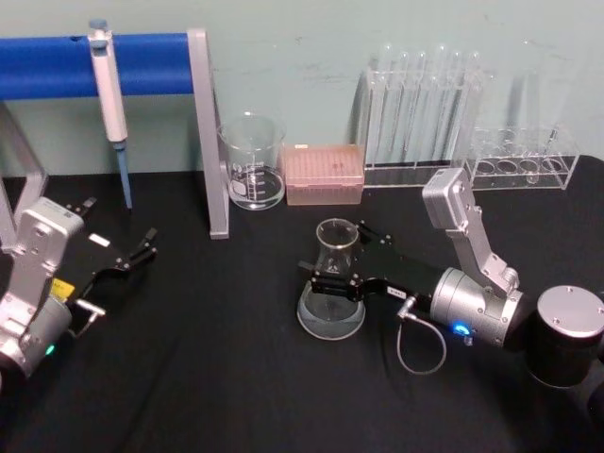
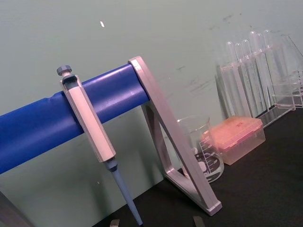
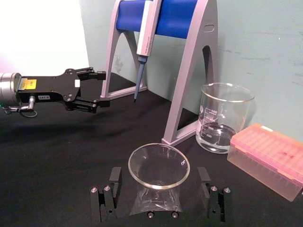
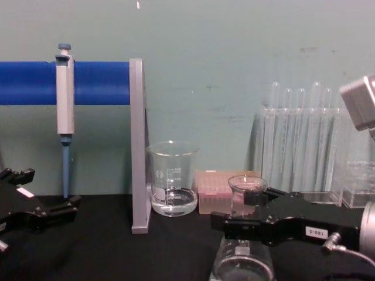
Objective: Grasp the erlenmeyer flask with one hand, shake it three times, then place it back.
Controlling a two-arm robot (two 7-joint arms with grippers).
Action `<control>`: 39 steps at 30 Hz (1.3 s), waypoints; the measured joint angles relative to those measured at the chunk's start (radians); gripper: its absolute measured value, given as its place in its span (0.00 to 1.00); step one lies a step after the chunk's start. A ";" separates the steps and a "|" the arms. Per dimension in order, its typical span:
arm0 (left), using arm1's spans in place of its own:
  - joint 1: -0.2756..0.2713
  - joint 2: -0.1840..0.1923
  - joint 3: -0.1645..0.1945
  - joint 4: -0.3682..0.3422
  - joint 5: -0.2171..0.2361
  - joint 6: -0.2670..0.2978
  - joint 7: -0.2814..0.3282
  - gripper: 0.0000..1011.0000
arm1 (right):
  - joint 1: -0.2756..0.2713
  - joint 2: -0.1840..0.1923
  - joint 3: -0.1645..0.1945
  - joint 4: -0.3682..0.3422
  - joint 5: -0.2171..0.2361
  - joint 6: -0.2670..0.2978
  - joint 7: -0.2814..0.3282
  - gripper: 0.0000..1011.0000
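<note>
A curved line (image 4: 243, 261) can be seen low inside the erlenmeyer flask (image 4: 241, 249), so I expect clear liquid that will stay below the flask's neck when I lift the flask.
The erlenmeyer flask (image 1: 332, 302) stands upright on the black table, mid-front; it also shows in the right wrist view (image 3: 158, 170) and the chest view (image 4: 243, 257). My right gripper (image 1: 340, 253) reaches in from the right at neck height. It is open, with one finger on each side of the neck and small gaps to the glass, as the right wrist view (image 3: 159, 176) and the chest view (image 4: 234, 209) show. My left gripper (image 1: 123, 225) rests open at the far left, away from the flask.
A beaker (image 1: 253, 162) holding some water and a pink tip box (image 1: 324, 173) stand behind the flask. Test tube racks (image 1: 420, 113) line the back right. A pipette (image 1: 109, 94) hangs on the blue stand, whose grey leg (image 1: 212, 142) reaches the table.
</note>
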 joint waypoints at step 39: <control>0.000 0.000 0.000 0.000 0.000 0.000 0.000 0.99 | -0.001 0.001 0.002 -0.002 0.004 0.001 0.001 0.45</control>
